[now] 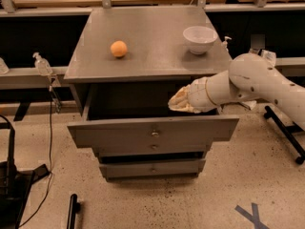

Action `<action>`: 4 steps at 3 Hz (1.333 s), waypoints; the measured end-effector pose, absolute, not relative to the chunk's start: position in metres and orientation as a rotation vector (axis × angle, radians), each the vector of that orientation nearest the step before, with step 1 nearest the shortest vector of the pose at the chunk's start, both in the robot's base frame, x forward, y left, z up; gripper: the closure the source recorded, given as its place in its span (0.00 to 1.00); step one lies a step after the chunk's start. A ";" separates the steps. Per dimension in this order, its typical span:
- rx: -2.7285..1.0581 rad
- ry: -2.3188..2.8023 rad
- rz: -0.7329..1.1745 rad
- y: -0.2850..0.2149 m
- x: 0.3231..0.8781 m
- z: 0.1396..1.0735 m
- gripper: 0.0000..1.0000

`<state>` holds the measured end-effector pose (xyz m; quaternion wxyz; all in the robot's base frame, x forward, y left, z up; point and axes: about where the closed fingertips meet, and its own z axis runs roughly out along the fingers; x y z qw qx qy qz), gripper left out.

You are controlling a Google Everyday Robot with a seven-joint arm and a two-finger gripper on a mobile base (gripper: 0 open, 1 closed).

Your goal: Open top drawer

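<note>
The top drawer (133, 107) is open only part of the way and my gripper is behind the drawer's front panel. So I should push the panel's inner side (178, 116) away from the cabinet.
The top drawer (119, 133) of the grey cabinet stands pulled out, its wide flat front well forward of the cabinet body, with a small brass knob (155, 133) at its centre. The dark inside of the drawer shows behind the front panel. My gripper (175, 104), cream-coloured at the end of the white arm (252, 80), comes in from the right. It hovers over the open drawer's right half, just above the front panel's top edge and under the cabinet top, apart from the knob.
An orange (118, 48) and a white bowl (199, 38) sit on the cabinet top (152, 56). Two narrower grey drawer fronts (124, 168) sit below the top drawer. Dark shelving and bottles (42, 64) stand behind. A black stand (9, 175) is at the left on the speckled floor.
</note>
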<state>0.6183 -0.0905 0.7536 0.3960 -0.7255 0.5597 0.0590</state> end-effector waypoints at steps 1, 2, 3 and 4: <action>-1.850 1.531 0.125 -0.089 0.652 0.742 1.00; -1.837 1.667 0.182 -0.088 0.672 0.706 1.00; -1.817 1.764 0.285 -0.085 0.673 0.668 1.00; -1.815 1.768 0.340 -0.087 0.659 0.662 1.00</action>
